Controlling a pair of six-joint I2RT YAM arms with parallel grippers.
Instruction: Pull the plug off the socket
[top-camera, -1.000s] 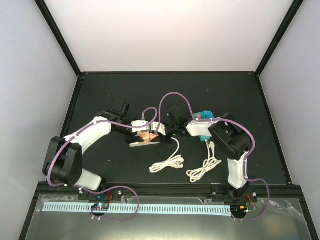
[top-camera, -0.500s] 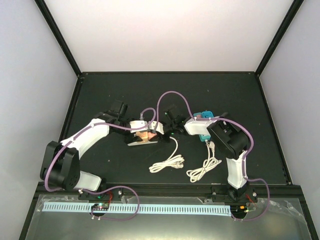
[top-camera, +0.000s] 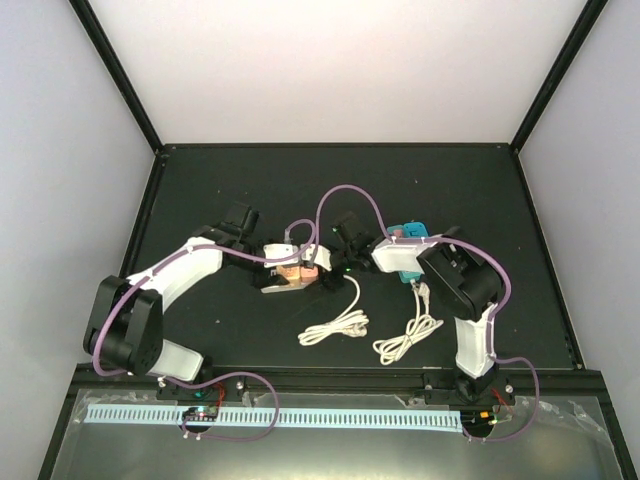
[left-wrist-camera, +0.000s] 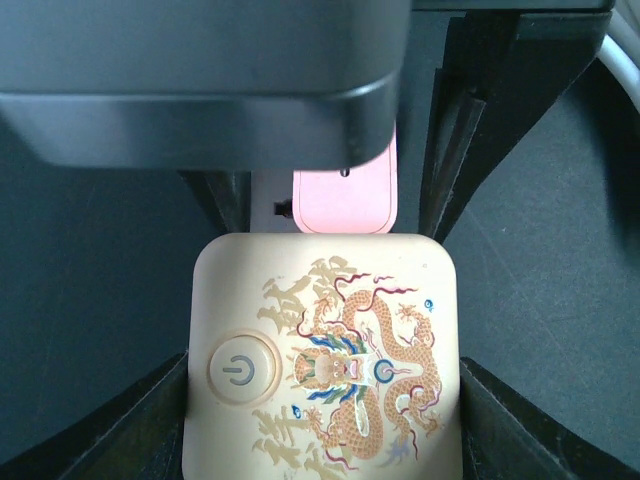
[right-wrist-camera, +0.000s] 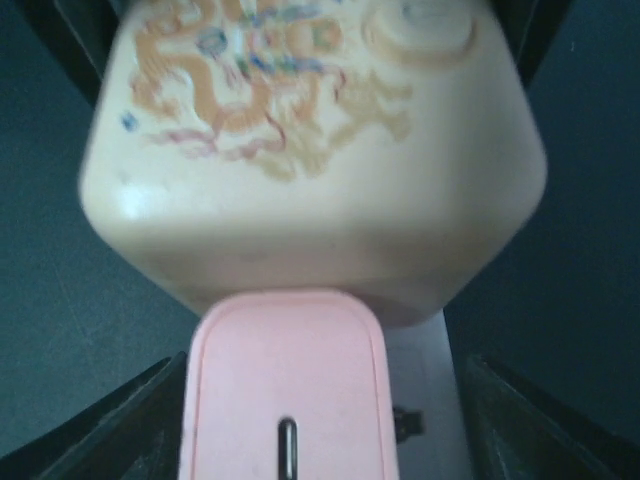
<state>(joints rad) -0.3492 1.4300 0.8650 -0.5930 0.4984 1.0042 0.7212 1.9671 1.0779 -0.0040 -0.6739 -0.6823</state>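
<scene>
Next, I raise my right gripper, as it straddles the pink plug and white piece (right-wrist-camera: 432, 375), and then close it on the pink plug alone (right-wrist-camera: 290, 390) while my left gripper lifts the socket cube.
A cream socket cube (left-wrist-camera: 320, 350) with a dragon print and a power button sits between my left gripper's (left-wrist-camera: 322, 425) black fingers (left-wrist-camera: 130, 435), which are shut on its sides. A pink plug (left-wrist-camera: 345, 195) butts against its far face. My right gripper (right-wrist-camera: 325, 430) straddles that pink plug (right-wrist-camera: 285, 390) and the white power strip under it, with the socket cube (right-wrist-camera: 310, 150) just beyond the plug. In the top view the two grippers meet mid-table: left gripper (top-camera: 278, 276), pink plug (top-camera: 306, 272), right gripper (top-camera: 326, 266). A white piece (top-camera: 285, 289) lies under the socket.
A white cable runs from the white power strip to a coiled bundle (top-camera: 335, 326) on the black table. A second white coil (top-camera: 406, 337) lies to its right. A teal box (top-camera: 408, 232) sits under my right arm. Black frame posts border the table (top-camera: 250, 190).
The two grippers and the socket shifted slightly on the table. A little more of the pink plug shows between them now. Both grips are unchanged.
</scene>
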